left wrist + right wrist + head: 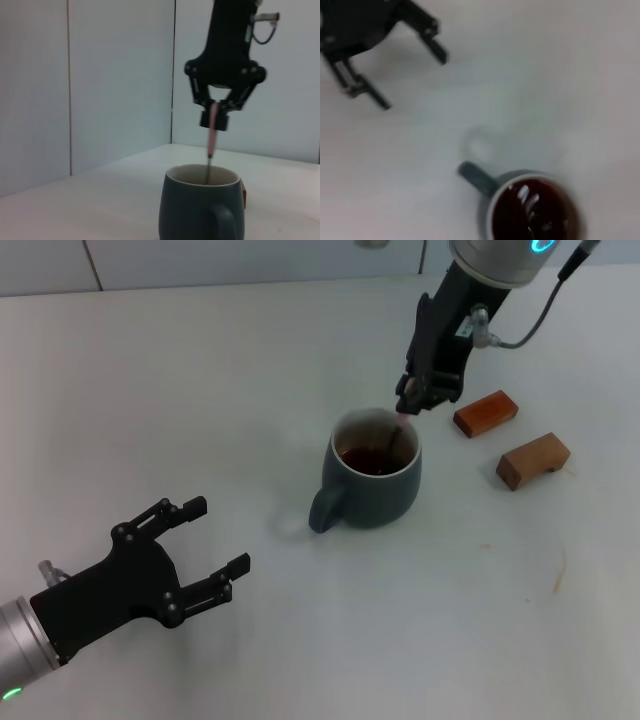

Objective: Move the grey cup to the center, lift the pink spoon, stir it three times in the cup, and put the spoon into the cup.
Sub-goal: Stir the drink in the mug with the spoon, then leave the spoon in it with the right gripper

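Next, I sweep the pink spoon back across the liquid (366, 461) with my right gripper, because the spoon stands near the grey cup's rim (412, 430) by the wooden blocks.
The grey cup (372, 472) stands near the table's middle, handle toward my left arm, with dark brown liquid inside. It also shows in the left wrist view (202, 207) and in the right wrist view (532, 207). My right gripper (416, 400) is just above the cup's far rim, shut on the pink spoon (397, 430). The spoon hangs upright, its pink handle (212, 131) in the jaws and its metal end down inside the cup. My left gripper (205, 545) is open and empty at the front left, well apart from the cup; it also shows in the right wrist view (395, 60).
Two brown wooden blocks lie right of the cup: one (485, 412) nearer the back, one (533, 460) nearer the front. A white wall (250, 260) runs along the table's far edge.
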Controlling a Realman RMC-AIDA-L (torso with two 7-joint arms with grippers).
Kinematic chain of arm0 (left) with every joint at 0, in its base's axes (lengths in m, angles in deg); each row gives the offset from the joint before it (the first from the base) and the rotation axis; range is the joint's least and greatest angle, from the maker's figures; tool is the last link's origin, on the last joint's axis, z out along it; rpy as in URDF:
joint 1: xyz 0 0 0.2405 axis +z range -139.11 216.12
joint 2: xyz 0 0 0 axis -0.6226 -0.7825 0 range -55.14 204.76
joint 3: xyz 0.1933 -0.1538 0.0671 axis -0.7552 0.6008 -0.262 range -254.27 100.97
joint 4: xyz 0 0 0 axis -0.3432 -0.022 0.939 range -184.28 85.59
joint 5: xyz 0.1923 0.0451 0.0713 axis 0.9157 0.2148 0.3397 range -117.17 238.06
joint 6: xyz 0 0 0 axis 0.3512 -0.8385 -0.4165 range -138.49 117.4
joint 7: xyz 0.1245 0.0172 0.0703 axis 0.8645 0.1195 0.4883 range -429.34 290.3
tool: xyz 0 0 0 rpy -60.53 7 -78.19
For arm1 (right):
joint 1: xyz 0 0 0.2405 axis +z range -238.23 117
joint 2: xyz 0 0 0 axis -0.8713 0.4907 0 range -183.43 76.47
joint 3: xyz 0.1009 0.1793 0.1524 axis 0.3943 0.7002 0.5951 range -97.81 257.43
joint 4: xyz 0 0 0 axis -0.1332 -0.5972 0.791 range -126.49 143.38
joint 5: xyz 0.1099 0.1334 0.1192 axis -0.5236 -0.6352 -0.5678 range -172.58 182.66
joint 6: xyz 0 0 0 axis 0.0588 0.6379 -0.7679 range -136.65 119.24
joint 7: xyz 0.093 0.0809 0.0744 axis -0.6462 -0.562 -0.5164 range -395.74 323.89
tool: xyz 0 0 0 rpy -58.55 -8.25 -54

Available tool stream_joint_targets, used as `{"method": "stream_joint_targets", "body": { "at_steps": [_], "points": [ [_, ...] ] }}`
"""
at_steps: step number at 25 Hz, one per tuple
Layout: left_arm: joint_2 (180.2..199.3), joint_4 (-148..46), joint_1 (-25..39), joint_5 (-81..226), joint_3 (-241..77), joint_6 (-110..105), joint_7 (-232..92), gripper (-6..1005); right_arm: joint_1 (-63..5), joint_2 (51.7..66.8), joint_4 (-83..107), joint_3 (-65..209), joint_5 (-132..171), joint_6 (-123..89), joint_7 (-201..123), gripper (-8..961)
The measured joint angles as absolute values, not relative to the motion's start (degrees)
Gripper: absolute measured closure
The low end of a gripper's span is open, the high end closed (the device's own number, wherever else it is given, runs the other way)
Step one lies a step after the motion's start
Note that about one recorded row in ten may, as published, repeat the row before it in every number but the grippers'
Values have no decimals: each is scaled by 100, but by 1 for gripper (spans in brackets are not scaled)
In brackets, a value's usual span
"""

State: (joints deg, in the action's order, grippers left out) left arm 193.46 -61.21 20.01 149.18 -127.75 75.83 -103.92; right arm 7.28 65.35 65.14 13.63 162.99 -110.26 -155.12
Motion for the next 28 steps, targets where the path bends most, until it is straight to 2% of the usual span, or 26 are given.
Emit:
{"method": "stream_joint_targets", "body": {
  "at_steps": [28],
  "points": [
    [19338,-6130,1996,14922,-12748,7596,-10393,158,1029,6546,6403,1375,15921,-11241,-15301,827]
  ]
}}
